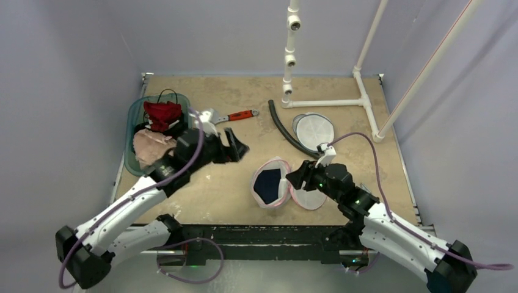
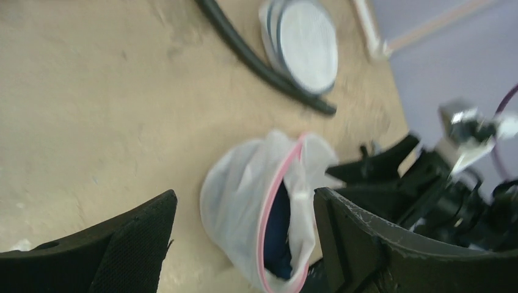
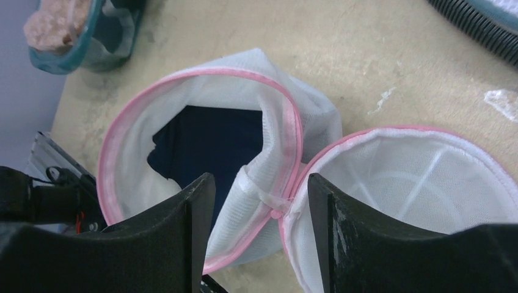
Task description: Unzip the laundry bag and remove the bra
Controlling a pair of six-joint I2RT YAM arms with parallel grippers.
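Observation:
The bag's loose mesh side (image 1: 283,184) next to the hinge hangs down over the navy bra, so my left gripper should hold the bag's pink rim (image 1: 252,185) on the opposite side while my right gripper reaches inside.
A white mesh laundry bag (image 1: 278,183) with a pink zipper rim lies unzipped on the table, its two round halves spread apart. A dark navy bra (image 1: 269,182) sits in the left half; it shows in the right wrist view (image 3: 211,143) and the left wrist view (image 2: 281,226). The right half of the bag (image 3: 403,183) holds nothing. My right gripper (image 1: 294,179) is open, its jaws on either side of the pink hinge (image 3: 278,204) between the halves. My left gripper (image 1: 239,149) is open and empty, above the table to the left of the bag (image 2: 256,201).
A teal basket (image 1: 135,122) at the left holds red and beige clothes. A red-handled wrench (image 1: 235,115), a black hose (image 1: 287,131) and a second white mesh bag (image 1: 314,129) lie behind. A white pipe frame (image 1: 360,91) stands at the back right.

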